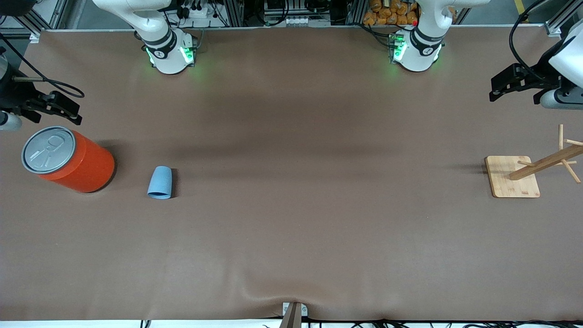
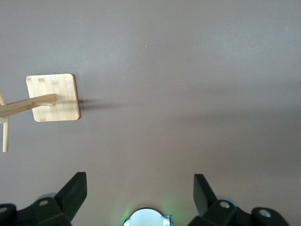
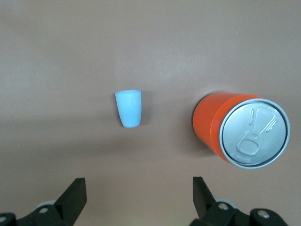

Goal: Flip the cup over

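Observation:
My right gripper should keep moving closer until my fingers are around the cup's sides (image 1: 161, 181), because the light-blue cup points lengthwise into my open fingers, clear of the orange can.
The small light-blue cup (image 1: 160, 182) lies on its side on the brown table, its wide end toward the front camera, beside the orange can. It also shows in the right wrist view (image 3: 129, 108). My right gripper (image 1: 75, 114) is open and empty, up in the air at the right arm's end of the table, over the cloth next to the can; its jaws stand wide apart in the right wrist view (image 3: 138, 181). My left gripper (image 1: 494, 90) is open and empty, high over the left arm's end of the table, and shows in the left wrist view (image 2: 139, 179).
A large orange-red can (image 1: 68, 159) with a grey pull-tab lid stands beside the cup, toward the right arm's end; it also shows in the right wrist view (image 3: 240, 129). A wooden rack on a square base (image 1: 512, 176) stands at the left arm's end and shows in the left wrist view (image 2: 52, 97).

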You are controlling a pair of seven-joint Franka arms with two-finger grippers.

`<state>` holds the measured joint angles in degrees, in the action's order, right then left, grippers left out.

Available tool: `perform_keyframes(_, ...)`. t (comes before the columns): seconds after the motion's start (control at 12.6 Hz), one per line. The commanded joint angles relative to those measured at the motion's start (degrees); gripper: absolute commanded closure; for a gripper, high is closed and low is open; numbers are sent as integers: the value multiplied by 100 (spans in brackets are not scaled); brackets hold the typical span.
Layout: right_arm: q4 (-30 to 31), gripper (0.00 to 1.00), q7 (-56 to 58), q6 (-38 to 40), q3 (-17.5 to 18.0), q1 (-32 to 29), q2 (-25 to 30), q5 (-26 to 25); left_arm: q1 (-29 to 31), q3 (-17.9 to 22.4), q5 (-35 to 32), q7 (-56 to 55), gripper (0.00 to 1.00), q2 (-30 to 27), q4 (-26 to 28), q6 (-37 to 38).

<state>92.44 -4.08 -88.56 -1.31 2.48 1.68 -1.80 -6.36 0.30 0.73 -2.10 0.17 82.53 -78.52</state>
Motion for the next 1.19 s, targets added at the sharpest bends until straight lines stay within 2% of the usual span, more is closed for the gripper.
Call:
perform_keyframes(0.0,429,0,91,-142,52,-116,-177,108,47,-22,-108,51,0,-8,-71,3)
perform_keyframes(0.32,1949,0,48,-1485,-9,-108,-124,302,38,-22,-108,51,0,0,-44,3)
perform_keyframes(0.63,3076,0,30,-3101,-1,23,-264,294,20,-22,-108,51,0,9,-27,3)
perform_keyframes(1.11,3166,0,73,-4501,8,165,-1344,215,-6,-22,-99,51,0,79,-9,-120)
